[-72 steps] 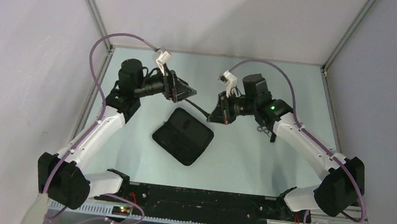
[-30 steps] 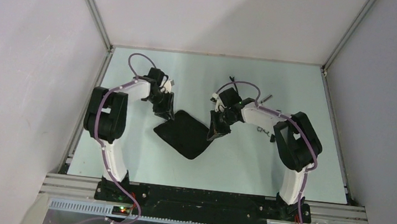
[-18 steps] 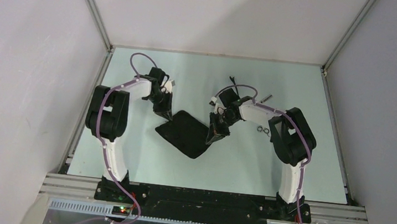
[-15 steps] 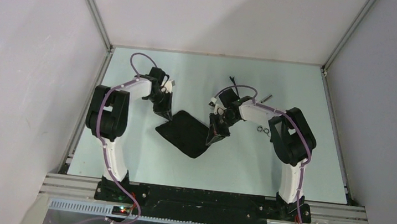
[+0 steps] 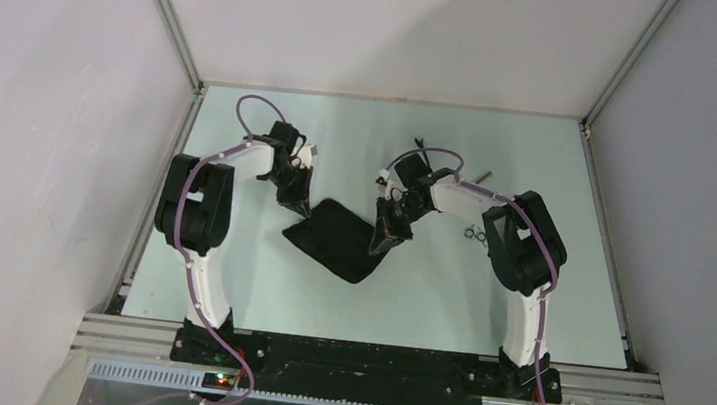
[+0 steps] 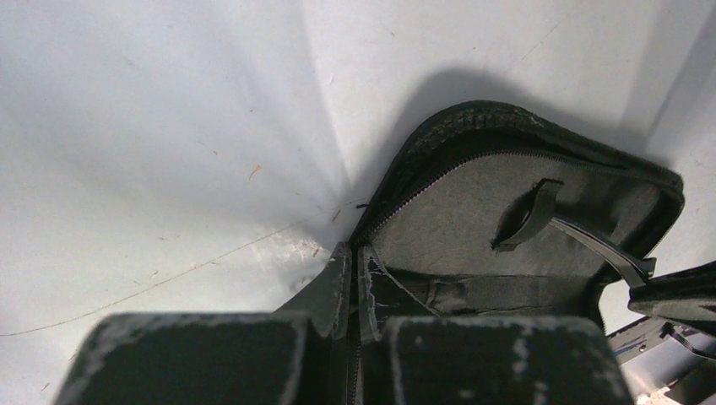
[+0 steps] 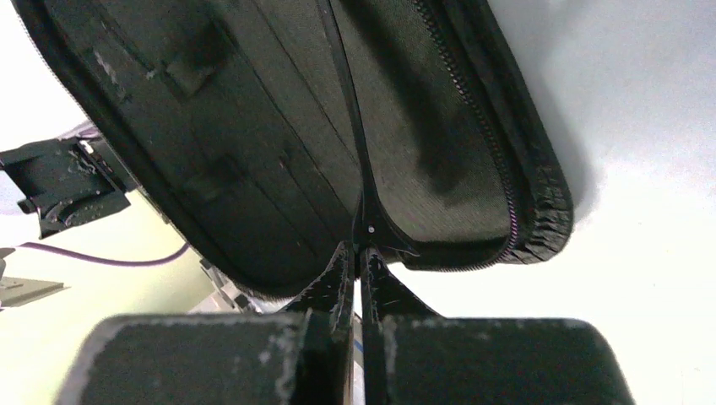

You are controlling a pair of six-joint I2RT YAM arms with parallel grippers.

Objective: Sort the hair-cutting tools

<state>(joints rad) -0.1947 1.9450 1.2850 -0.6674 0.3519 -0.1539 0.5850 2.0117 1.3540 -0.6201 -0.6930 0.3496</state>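
My right gripper should go on pushing the slim black tool (image 6: 596, 245) through, because it points into the elastic strap loop (image 6: 534, 218), before my right gripper lets go once the loop holds the tool.
A black zip case (image 5: 335, 243) lies mid-table, partly opened. My left gripper (image 5: 298, 202) is shut on its zip edge (image 6: 355, 253) at the case's far left corner. The grey lining and an elastic strap loop (image 6: 525, 216) show inside. My right gripper (image 5: 386, 234) is shut on the end (image 7: 363, 240) of a slim black tool, which it holds over the open case. Of the hair-cutting tools, I see the ring handles of silver scissors (image 5: 473, 236) on the table right of the case and a small slim item (image 5: 483, 177) farther back. The comb and clips are hidden.
Grey walls with metal corner posts (image 5: 165, 11) close in the table on three sides. The right arm's elbow (image 5: 521, 242) stands beside the scissors. The purple cable (image 5: 262, 107) loops above the left wrist.
My left gripper has shut on the case's edge. The right gripper has drawn the slim black tool slightly left; the case's outline has narrowed.
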